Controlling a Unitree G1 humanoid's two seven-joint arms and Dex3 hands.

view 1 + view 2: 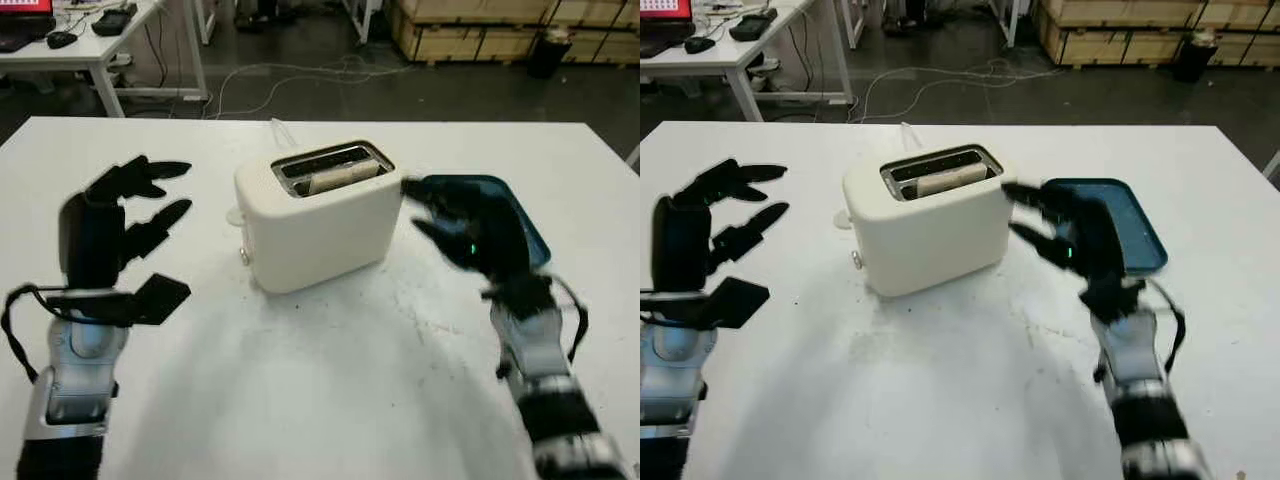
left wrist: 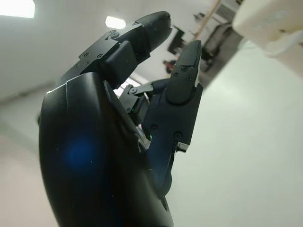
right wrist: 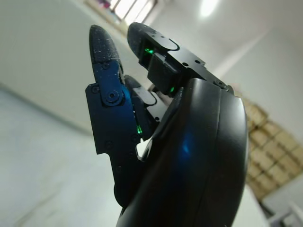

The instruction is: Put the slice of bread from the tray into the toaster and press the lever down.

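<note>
The slice of bread [image 1: 344, 179] has its top edge [image 1: 345, 170] above the slot now. When I press the lever down, it should sink out of sight and stay down.
A cream toaster [image 1: 315, 215] stands mid-table with a slice of bread [image 1: 340, 177] sitting in its slot. Its small lever knob [image 1: 244, 256] shows on the end facing my left side. A dark teal tray [image 1: 505, 215] lies right of the toaster, partly behind my right hand. My right hand [image 1: 460, 225] hovers open just right of the toaster, over the tray's near edge, holding nothing. My left hand [image 1: 135, 225] is raised open left of the toaster, a short gap away. A corner of the toaster [image 2: 274, 23] appears beyond the fingers [image 2: 182, 80] in the left wrist view.
The white table [image 1: 330, 390] has wide bare room in front of the toaster. A white cord [image 1: 280, 130] runs off behind the toaster. Beyond the table are a desk [image 1: 90, 45], floor cables and wooden crates [image 1: 500, 30].
</note>
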